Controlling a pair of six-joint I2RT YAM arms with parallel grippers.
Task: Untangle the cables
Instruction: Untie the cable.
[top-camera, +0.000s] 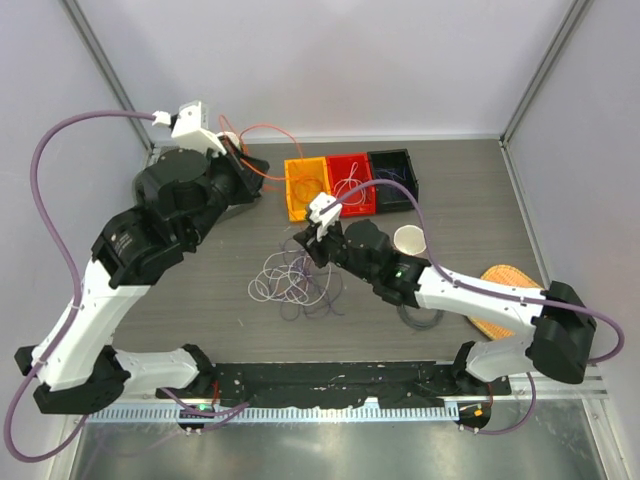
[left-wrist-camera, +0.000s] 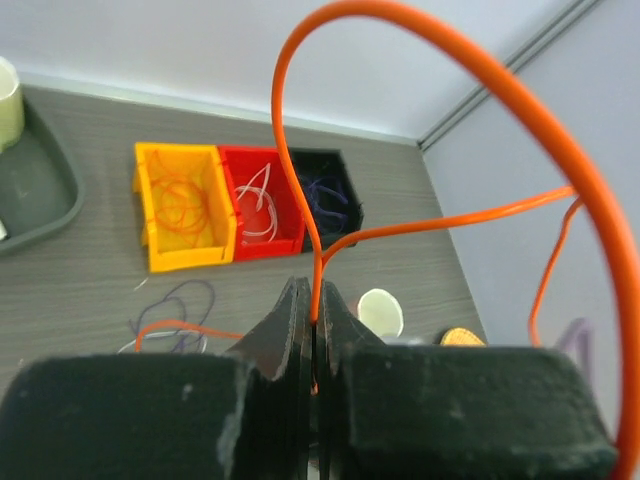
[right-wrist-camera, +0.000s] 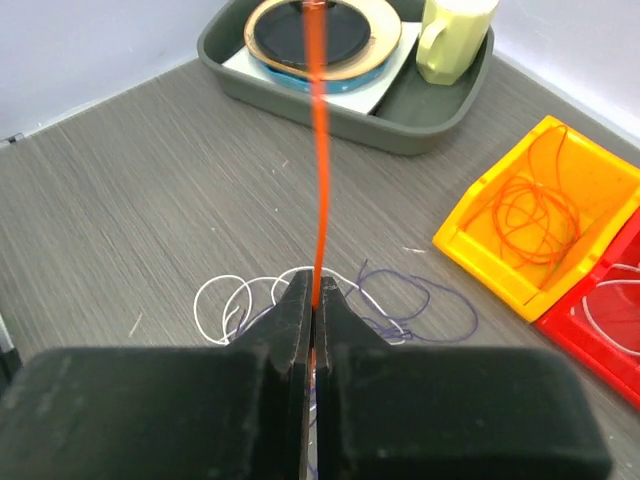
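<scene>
The orange cable (right-wrist-camera: 321, 165) hangs in loose loops from the robot's raised left gripper, high above the table, so the right gripper should hold the cable while the left gripper takes it lower (right-wrist-camera: 318, 258).
A loose tangle of white and purple cables (top-camera: 292, 281) lies on the table's middle, and it also shows under the right wrist (right-wrist-camera: 232, 296). One orange cable (top-camera: 268, 128) is pulled out of it and held at two places. My left gripper (top-camera: 240, 162) is raised at the back left, and in its wrist view it (left-wrist-camera: 315, 305) is shut on the orange cable (left-wrist-camera: 420, 32), which arcs in a big loop above the fingers. My right gripper (top-camera: 312, 240) hangs just above the tangle. There it (right-wrist-camera: 317, 290) is shut on the same orange cable (right-wrist-camera: 320, 150), which rises slack from its fingers in an arc.
At the back stand an orange bin (top-camera: 294, 205), a red bin (top-camera: 352, 160) and a black bin (top-camera: 392, 156), each holding sorted cables. A grey tray (right-wrist-camera: 330, 122) with a mug (right-wrist-camera: 450, 40) sits back left. A white cup (top-camera: 409, 240), a black cord ring (top-camera: 420, 318) and a woven mat (top-camera: 500, 290) lie right.
</scene>
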